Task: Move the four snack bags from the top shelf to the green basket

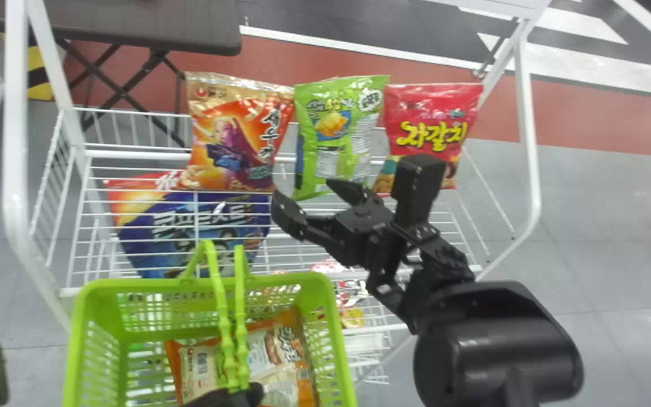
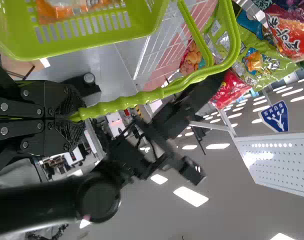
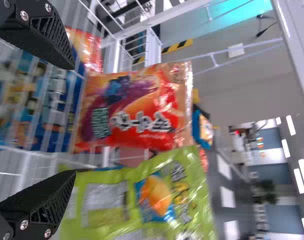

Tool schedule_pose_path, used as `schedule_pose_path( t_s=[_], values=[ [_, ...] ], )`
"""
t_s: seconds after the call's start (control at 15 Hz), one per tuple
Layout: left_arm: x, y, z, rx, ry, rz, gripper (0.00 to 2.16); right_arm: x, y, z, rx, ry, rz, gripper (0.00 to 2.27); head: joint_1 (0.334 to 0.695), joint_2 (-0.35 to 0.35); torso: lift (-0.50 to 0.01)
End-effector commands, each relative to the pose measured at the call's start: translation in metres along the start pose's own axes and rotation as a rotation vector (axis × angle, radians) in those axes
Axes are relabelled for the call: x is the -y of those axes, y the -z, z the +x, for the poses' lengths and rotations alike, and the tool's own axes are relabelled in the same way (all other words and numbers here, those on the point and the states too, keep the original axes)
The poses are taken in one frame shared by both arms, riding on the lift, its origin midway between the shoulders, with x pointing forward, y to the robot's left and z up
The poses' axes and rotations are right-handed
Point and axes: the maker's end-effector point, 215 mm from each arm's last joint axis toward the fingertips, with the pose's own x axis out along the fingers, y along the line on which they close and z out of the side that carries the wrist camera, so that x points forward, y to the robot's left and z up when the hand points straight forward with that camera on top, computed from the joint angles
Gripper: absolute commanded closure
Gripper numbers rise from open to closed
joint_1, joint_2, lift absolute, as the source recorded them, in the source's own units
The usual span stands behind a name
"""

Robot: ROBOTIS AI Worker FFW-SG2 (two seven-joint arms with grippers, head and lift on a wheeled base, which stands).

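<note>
My gripper will lift the orange bag [image 1: 238, 135] away alone and leave the blue bag where it is, because white wires run across the blue bag [image 1: 196, 220].
My right gripper [image 1: 309, 199] is open and empty in the head view, in front of the top shelf, near the orange bag [image 1: 232, 133] and green bag [image 1: 337, 127]. The red bag [image 1: 430, 127] stands to their right. In the right wrist view the open right gripper [image 3: 71, 120] faces the orange bag [image 3: 136, 110], beside the green bag [image 3: 141, 200]. My left gripper [image 1: 238, 395] is at the bottom of the head view; in the left wrist view the left gripper [image 2: 74, 117] is shut on the handles of the green basket [image 1: 82, 339]. An orange-and-white bag [image 1: 286, 350] lies inside the basket.
A blue bag [image 1: 190, 226] lies on a wire level beneath the orange bag. White rack posts [image 1: 14, 141] stand at both sides. More packages [image 1: 351, 291] lie lower, right of the basket. A dark table [image 1: 133, 25] is behind the rack.
</note>
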Motion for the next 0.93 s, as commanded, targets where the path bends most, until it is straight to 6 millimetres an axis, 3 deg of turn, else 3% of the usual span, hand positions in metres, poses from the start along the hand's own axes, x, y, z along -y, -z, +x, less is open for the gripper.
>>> schedule_pose_path(
  t_s=[0.0,0.2,0.33,0.4,0.47,0.53,0.6,0.87],
  values=[
    [-0.007,-0.002,-0.002,0.001,0.003,-0.014,1.36,-0.014,-0.009,0.053,0.044,-0.018,-0.059,0.08,0.695,-0.23,0.0],
    [-0.012,-0.005,-0.006,-0.005,0.011,-0.024,1.36,-0.007,-0.012,0.096,0.038,-0.006,-0.081,0.09,0.695,-0.138,0.0],
    [-0.016,-0.007,-0.009,-0.014,0.017,-0.031,1.36,0.001,-0.013,0.109,0.031,0.003,-0.087,0.12,0.695,-0.114,0.0],
    [-0.018,-0.012,-0.011,-0.008,0.018,-0.03,1.36,0.005,-0.015,0.115,0.027,0.004,-0.089,0.31,0.695,-0.107,0.0],
    [-0.019,-0.013,-0.012,-0.009,0.02,-0.034,1.36,0.005,-0.017,0.117,0.021,-0.003,-0.09,0.95,0.695,-0.102,0.0],
    [-0.021,-0.012,-0.013,-0.015,0.019,-0.043,1.36,0.003,-0.013,0.118,0.007,-0.01,-0.086,1.93,0.695,-0.093,0.0],
    [-0.021,-0.014,-0.012,-0.015,0.022,-0.045,1.36,-0.001,-0.009,0.117,-0.006,-0.028,-0.082,2.11,0.695,-0.088,0.0],
    [-0.021,-0.014,-0.012,-0.017,0.022,-0.044,1.36,-0.009,-0.015,0.113,0.008,-0.059,-0.083,2.2,0.695,-0.073,0.0]
  ],
)
